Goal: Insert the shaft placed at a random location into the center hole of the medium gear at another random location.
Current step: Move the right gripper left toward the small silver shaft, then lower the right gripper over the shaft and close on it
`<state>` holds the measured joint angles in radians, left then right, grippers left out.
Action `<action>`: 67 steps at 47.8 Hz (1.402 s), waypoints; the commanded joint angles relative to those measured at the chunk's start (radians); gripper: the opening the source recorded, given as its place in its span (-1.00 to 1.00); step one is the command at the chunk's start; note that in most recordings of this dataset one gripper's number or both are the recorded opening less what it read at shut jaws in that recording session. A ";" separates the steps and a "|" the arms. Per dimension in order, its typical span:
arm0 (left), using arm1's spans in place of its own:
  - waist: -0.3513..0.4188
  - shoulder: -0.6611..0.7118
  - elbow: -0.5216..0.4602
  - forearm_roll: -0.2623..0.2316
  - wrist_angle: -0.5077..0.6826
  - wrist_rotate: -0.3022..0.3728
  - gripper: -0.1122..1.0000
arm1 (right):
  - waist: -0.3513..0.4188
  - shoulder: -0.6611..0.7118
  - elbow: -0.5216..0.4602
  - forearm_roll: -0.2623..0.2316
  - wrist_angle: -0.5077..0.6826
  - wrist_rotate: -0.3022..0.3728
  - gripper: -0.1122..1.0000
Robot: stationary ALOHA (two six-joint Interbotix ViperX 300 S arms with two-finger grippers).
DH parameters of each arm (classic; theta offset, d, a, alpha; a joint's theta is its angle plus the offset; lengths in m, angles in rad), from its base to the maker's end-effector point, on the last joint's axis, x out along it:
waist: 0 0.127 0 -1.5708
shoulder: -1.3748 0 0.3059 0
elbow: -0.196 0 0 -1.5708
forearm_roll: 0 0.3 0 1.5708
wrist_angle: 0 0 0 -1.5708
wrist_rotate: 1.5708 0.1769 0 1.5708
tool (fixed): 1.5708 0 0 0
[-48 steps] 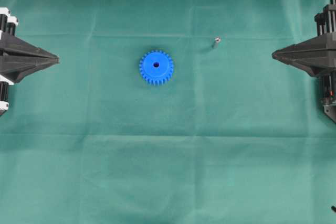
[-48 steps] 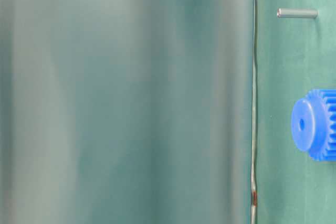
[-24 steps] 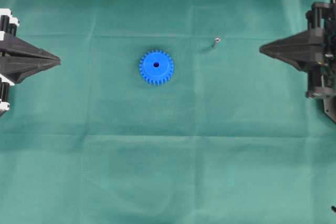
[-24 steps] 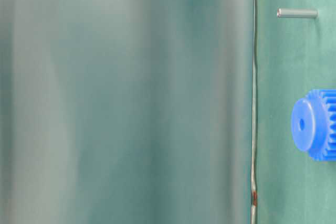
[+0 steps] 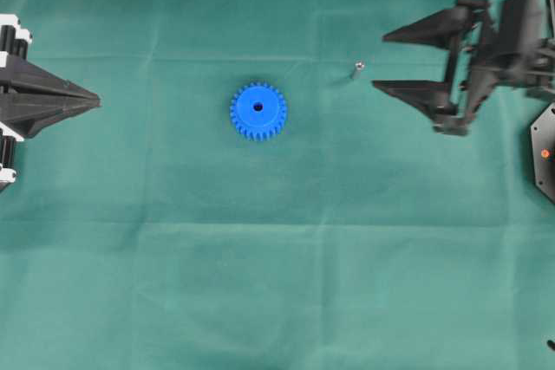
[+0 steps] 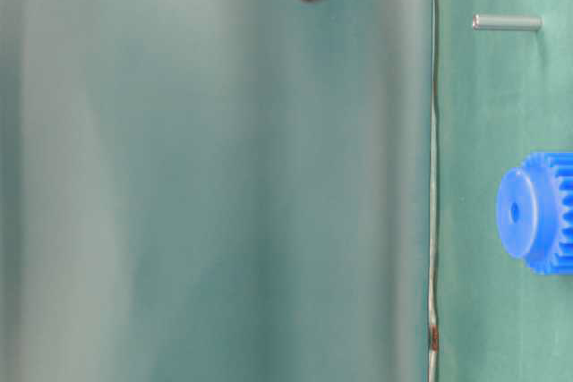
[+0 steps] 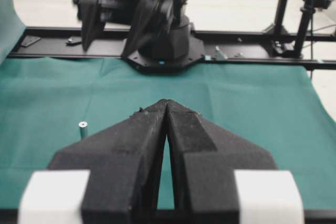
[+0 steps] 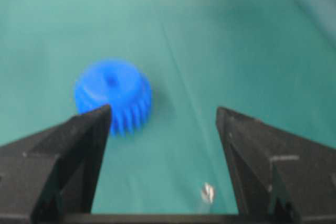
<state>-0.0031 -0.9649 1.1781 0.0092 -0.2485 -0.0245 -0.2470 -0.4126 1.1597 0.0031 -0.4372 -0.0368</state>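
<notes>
My gripper will lower the shaft (image 5: pixel 357 70), and the shaft will sink into the gear's center hole (image 5: pixel 257 107) and stay upright with the shaft's tip showing, because the hole is about as wide as the shaft.
The medium gear (image 5: pixel 258 111), bright blue, lies flat near the middle of the green cloth, its center hole (image 5: pixel 257 107) facing up. The shaft (image 5: pixel 355 68), a small silver pin, stands upright to the gear's right. My right gripper (image 5: pixel 380 61) is open just right of the shaft, which sits a little ahead of the fingertips. The right wrist view shows the shaft (image 8: pixel 207 192) low between the spread fingers, nearer the right one, with the gear (image 8: pixel 113 95) beyond. My left gripper (image 5: pixel 97 103) rests shut and empty at the left edge. Its fingers (image 7: pixel 166 102) hide the gear.
A green cloth (image 5: pixel 277 283) covers the table, with fold lines across it. The right arm's base plate (image 5: pixel 545 153) sits at the right edge. A black rail (image 7: pixel 252 59) and camera stands (image 7: pixel 283 3) line the far side in the left wrist view.
My right gripper has opened wide from shut and moved left toward the shaft. The left gripper, gear and shaft have not moved.
</notes>
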 commanded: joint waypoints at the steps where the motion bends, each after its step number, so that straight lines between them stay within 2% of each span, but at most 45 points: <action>1: -0.002 0.006 -0.026 0.002 -0.005 -0.002 -0.79 | -0.023 0.083 -0.029 0.000 -0.055 -0.017 0.63; 10: -0.002 0.006 -0.025 0.003 -0.002 -0.002 -0.80 | -0.038 0.239 -0.041 0.008 -0.115 -0.017 0.65; 23: -0.002 0.011 -0.025 0.003 0.005 -0.003 -0.79 | -0.052 0.373 -0.044 0.025 -0.207 -0.017 0.65; 49: -0.002 0.012 -0.023 0.003 0.005 -0.003 -0.80 | -0.066 0.405 -0.046 0.044 -0.229 -0.018 0.59; 54: -0.002 0.012 -0.023 0.002 0.006 -0.003 -0.79 | -0.066 0.405 -0.046 0.049 -0.227 -0.018 0.47; 56: -0.002 0.011 -0.023 0.003 0.005 -0.003 -0.80 | -0.066 0.405 -0.046 0.049 -0.227 -0.020 0.36; 63: -0.002 0.011 -0.023 0.003 0.008 -0.003 -0.79 | -0.066 0.405 -0.046 0.049 -0.222 -0.025 -0.30; 66: -0.002 0.011 -0.023 0.002 0.008 -0.003 -0.80 | -0.069 0.405 -0.048 0.049 -0.222 -0.026 -0.54; 67: -0.002 0.012 -0.023 0.003 0.008 -0.003 -0.79 | -0.069 0.405 -0.046 0.049 -0.222 -0.026 -0.56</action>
<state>-0.0031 -0.9618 1.1766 0.0092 -0.2362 -0.0261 -0.3099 0.0000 1.1290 0.0491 -0.6504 -0.0460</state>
